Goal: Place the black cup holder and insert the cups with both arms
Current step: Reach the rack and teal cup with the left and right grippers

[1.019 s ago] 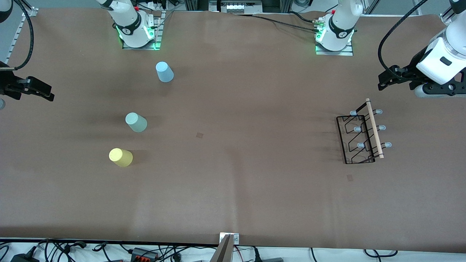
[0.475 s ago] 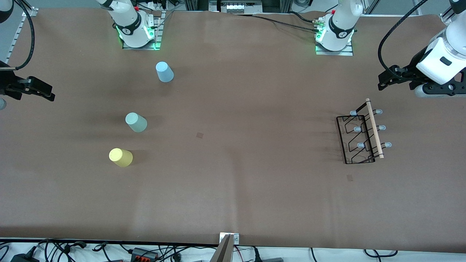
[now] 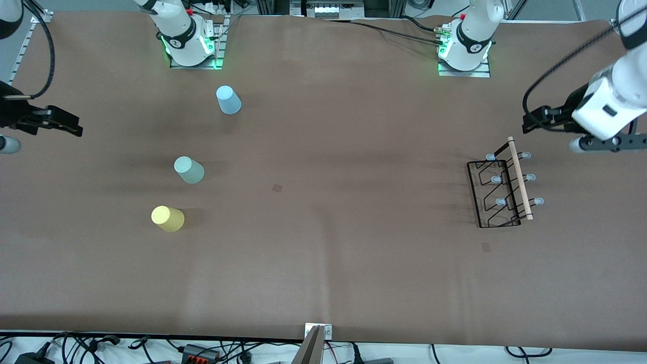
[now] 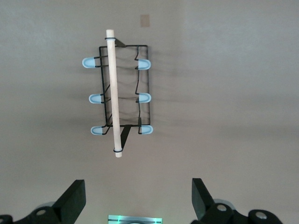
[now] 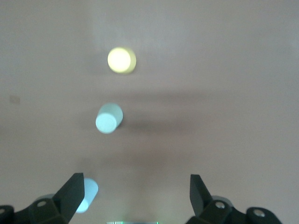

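Observation:
The whole black cup holder will move along with the wooden rod when I carry it, because black wire rings go around the rod's ends.
The black cup holder stands on the table toward the left arm's end, with its wooden rod on top; it also shows in the left wrist view. My left gripper hangs open and empty in the air beside the holder's end. The light blue cup, pale green cup and yellow cup stand apart toward the right arm's end. My right gripper is open and empty in the air at that table end. Its view shows the yellow, green and blue cups.
Two small dark square marks lie on the brown table, one mid-table and one nearer the front camera than the holder. The arm bases stand along the table edge farthest from the camera. Cables lie along the nearest edge.
My left gripper has shifted a little toward the holder. My right gripper has shifted slightly toward the cups. The cups and holder have not moved.

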Controlling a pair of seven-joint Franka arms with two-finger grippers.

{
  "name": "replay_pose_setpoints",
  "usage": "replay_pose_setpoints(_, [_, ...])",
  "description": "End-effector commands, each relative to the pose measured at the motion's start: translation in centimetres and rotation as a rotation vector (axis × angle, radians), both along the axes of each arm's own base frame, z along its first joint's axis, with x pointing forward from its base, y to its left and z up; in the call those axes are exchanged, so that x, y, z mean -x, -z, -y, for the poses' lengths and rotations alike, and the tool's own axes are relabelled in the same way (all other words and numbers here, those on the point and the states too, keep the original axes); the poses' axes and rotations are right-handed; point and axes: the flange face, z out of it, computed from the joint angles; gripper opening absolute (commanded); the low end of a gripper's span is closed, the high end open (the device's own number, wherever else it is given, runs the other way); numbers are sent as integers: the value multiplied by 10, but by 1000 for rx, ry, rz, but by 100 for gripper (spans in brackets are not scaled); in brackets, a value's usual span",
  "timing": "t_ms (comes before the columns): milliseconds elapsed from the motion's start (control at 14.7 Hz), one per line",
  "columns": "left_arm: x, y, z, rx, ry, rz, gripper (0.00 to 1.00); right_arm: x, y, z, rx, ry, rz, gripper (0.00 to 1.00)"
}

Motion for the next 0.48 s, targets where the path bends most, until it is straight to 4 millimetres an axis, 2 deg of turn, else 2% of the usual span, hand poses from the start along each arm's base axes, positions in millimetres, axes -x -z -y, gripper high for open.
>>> replay_pose_setpoints(0, [-34,44,-26,-1,1,-71,100,4,18,-10,-9,-25,-90,100])
replay_pose_setpoints(204, [-59,118,-31,5,-3,-76,100,1,45,-22,-12,-46,-67,100])
replay_pose_setpoints(407, [-62,158,-37,-20,4,-52,100,4,81,-24,-14,-54,-24,100])
